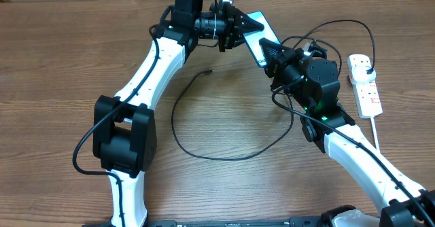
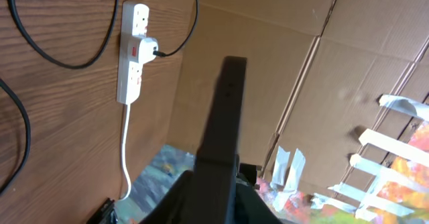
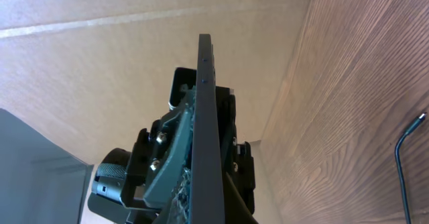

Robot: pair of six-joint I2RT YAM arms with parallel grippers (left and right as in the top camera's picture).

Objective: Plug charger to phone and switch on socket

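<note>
Next, I open my right gripper, which is shut on the phone's near end (image 1: 260,57), leave the phone to my left gripper and take the charger cable's connector (image 1: 206,71) with my right gripper.
The phone (image 1: 266,30), light blue screen up, is held above the table at the back between both grippers. My left gripper (image 1: 251,25) is shut on its far end and my right gripper (image 1: 267,50) on its near end. In the left wrist view the phone (image 2: 224,117) shows edge-on as a dark slab, and so it does in the right wrist view (image 3: 204,117). The charger cable (image 1: 204,155) lies in a loop on the table, its connector tip (image 1: 208,71) free. Its plug (image 1: 368,70) sits in the white socket (image 1: 367,94) at the right.
The socket's thick white cord (image 1: 375,128) runs toward the front right. The left arm (image 1: 146,71) crosses the table's left half, and the right arm (image 1: 353,152) comes in from the front right. A cardboard wall (image 2: 268,63) stands behind the table.
</note>
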